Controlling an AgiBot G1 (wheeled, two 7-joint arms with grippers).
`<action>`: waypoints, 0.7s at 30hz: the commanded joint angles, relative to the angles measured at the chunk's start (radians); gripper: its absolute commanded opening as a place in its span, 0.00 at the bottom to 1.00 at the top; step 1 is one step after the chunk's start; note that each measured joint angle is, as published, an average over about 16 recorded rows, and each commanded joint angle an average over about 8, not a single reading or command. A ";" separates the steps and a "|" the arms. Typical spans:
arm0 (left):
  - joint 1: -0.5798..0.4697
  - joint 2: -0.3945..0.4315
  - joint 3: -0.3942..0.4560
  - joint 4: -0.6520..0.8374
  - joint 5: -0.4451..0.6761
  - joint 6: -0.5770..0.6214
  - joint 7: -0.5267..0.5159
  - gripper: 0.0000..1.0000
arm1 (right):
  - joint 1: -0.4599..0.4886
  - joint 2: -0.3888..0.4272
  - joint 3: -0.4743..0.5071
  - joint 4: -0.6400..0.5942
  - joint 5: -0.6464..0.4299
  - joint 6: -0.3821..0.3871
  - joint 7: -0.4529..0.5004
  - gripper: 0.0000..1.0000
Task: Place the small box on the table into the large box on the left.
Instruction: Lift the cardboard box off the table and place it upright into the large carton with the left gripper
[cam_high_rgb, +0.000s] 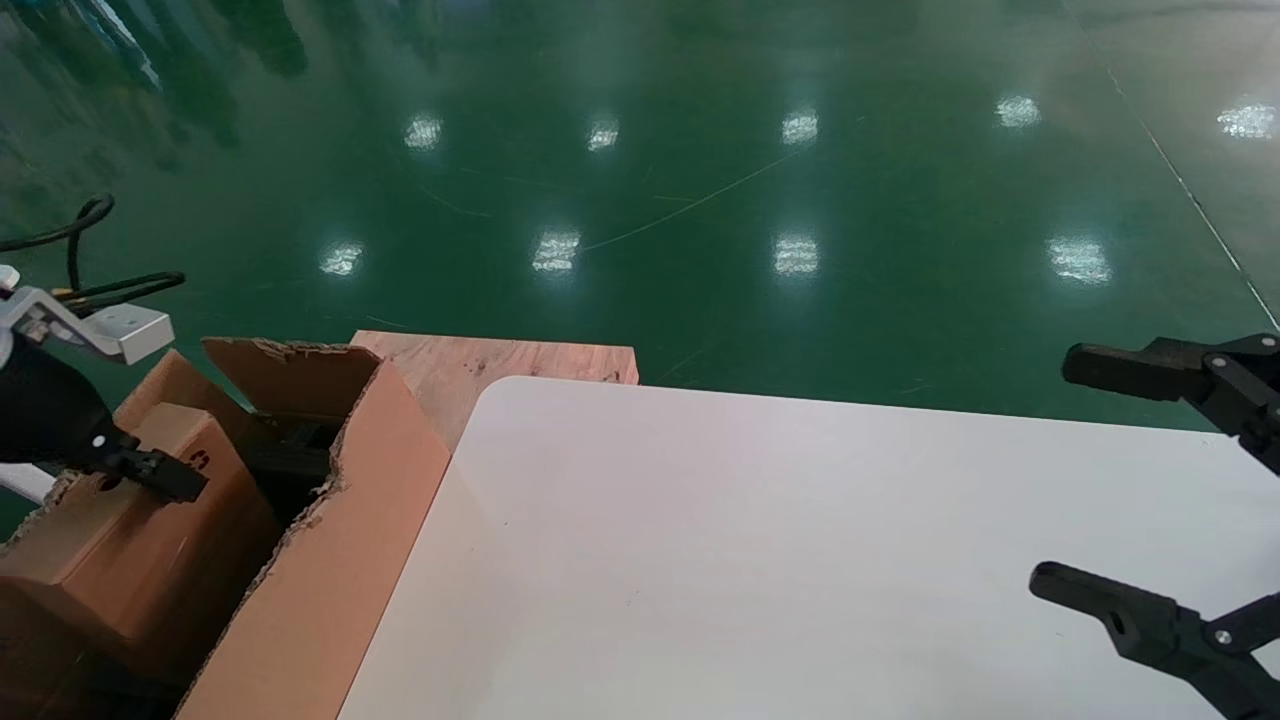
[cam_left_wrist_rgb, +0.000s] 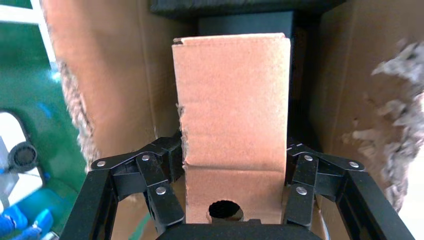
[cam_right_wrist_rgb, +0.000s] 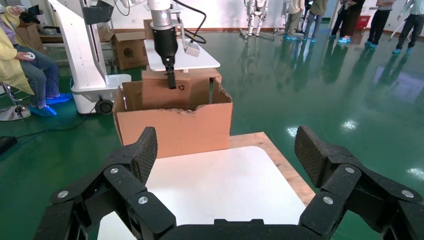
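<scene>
The small box hangs over the dark blue box (cam_left_wrist_rgb: 245, 23). Next, my left gripper moves the small box to the large box's side (cam_left_wrist_rgb: 127, 90) farther from the table first.
The small box (cam_high_rgb: 130, 530), brown with a black recycling symbol, sits partly down inside the large box (cam_high_rgb: 340, 540), which stands left of the table (cam_high_rgb: 750, 550) and has ragged torn flap edges. My left gripper (cam_high_rgb: 150, 475) is shut on the small box from above. In the left wrist view the fingers (cam_left_wrist_rgb: 167, 150) press both sides of the small box (cam_left_wrist_rgb: 232, 110), with its round hole near the palm. The right wrist view shows the left gripper (cam_right_wrist_rgb: 171, 80) on the small box (cam_right_wrist_rgb: 165, 90) in the large box (cam_right_wrist_rgb: 175, 130). My right gripper (cam_high_rgb: 1075, 475) hangs open and empty over the table's right side.
A bare plywood board (cam_high_rgb: 500, 365) sticks out behind the table's rounded corner, beside the large box. Shiny green floor lies beyond. In the right wrist view a white machine base (cam_right_wrist_rgb: 95, 75), another white table, a seated person and standing people are in the background.
</scene>
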 joint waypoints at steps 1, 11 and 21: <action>0.015 0.014 -0.006 0.017 -0.015 -0.010 0.018 0.00 | 0.000 0.000 0.000 0.000 0.000 0.000 0.000 1.00; 0.069 0.059 -0.025 0.131 -0.073 -0.008 0.098 0.00 | 0.000 0.000 0.000 0.000 0.000 0.000 0.000 1.00; 0.130 0.047 -0.011 0.266 -0.072 -0.020 0.171 0.00 | 0.000 0.000 0.000 0.000 0.000 0.000 0.000 1.00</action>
